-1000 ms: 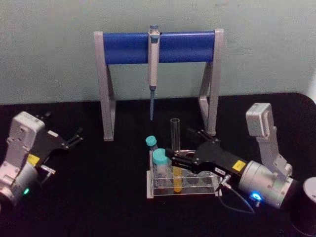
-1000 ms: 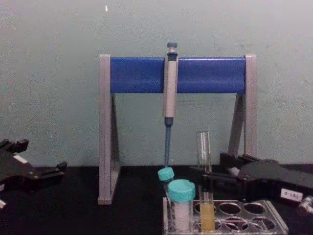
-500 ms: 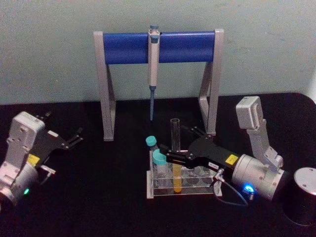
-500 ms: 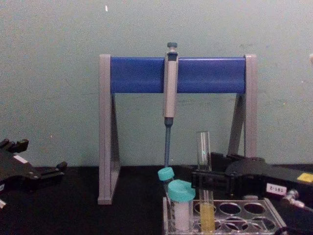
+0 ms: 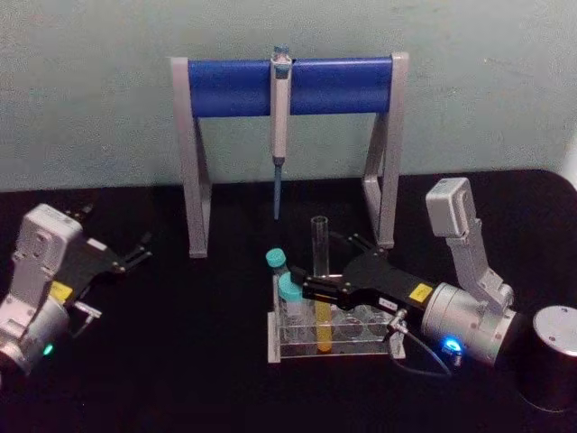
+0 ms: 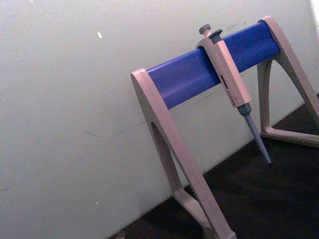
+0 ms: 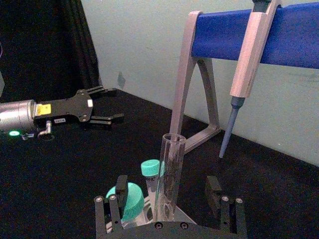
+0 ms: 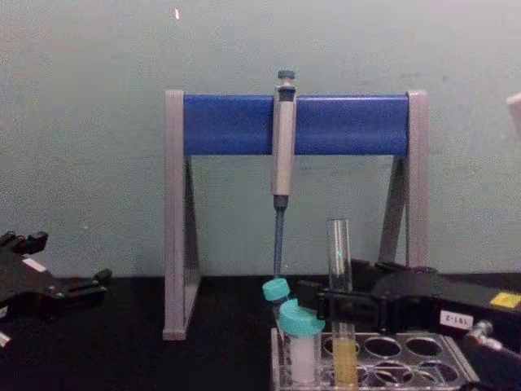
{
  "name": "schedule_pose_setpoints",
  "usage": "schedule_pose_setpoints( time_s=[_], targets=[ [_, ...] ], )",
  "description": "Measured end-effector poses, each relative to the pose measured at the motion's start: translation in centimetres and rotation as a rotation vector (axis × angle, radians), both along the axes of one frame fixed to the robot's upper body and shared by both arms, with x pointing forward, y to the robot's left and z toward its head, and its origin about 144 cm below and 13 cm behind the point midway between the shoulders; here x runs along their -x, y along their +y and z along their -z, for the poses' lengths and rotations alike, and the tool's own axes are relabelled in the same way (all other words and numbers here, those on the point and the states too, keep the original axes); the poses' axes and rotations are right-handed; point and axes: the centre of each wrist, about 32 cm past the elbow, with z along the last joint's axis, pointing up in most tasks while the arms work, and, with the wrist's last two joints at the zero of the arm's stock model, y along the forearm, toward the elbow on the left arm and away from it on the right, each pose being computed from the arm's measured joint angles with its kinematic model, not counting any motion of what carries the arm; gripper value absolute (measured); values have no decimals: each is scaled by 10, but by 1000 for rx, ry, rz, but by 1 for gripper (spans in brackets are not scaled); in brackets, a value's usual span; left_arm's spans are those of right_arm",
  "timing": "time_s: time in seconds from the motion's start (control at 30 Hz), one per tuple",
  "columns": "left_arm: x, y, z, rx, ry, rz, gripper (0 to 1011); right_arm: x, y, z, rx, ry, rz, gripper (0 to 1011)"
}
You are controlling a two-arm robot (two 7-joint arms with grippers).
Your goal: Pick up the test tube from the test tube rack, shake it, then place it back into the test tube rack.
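The yellow liquid (image 8: 345,361) is far below the test tube's open rim (image 8: 337,220), so the liquid will stay in the test tube when I lift and shake it.
The test tube (image 5: 319,271), clear glass with yellow liquid at its bottom, stands upright in the test tube rack (image 5: 361,348) near the table's middle. My right gripper (image 5: 326,266) reaches in from the right, open, with one finger on each side of the tube's upper part. In the right wrist view the test tube (image 7: 169,174) rises between the two black fingers (image 7: 117,195), with gaps on both sides. From the chest, the test tube (image 8: 339,252) stands between the right gripper's fingers, in the rack (image 8: 456,368), with the near finger crossing in front of it. My left gripper (image 5: 135,253) rests open at the far left.
Two teal-capped white tubes (image 5: 290,290) stand in the rack's left end, close to the near finger. Behind it is a grey-and-blue stand (image 5: 234,87) with a hanging pipette (image 5: 280,126). A grey cylinder (image 5: 554,354) sits at the right edge.
My right gripper has slid left over the rack, and its open fingers now straddle the test tube. The tube, rack and left arm have not moved.
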Motion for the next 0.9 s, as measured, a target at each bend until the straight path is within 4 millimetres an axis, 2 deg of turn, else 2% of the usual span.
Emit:
schedule_pose_setpoints(
  time_s=[0.37,0.6,0.73,0.83,0.9],
  targets=[
    [0,0,0,0,0,0,1001,0,0,0,-1,-1,1,994],
    [0,0,0,0,0,0,1001,0,0,0,-2,-1,1,859],
    [0,0,0,0,0,0,1001,0,0,0,-3,-2,1,708],
    [0,0,0,0,0,0,1001,0,0,0,-3,-2,1,649],
    [0,0,0,0,0,0,1001,0,0,0,-4,-2,1,566]
  ],
)
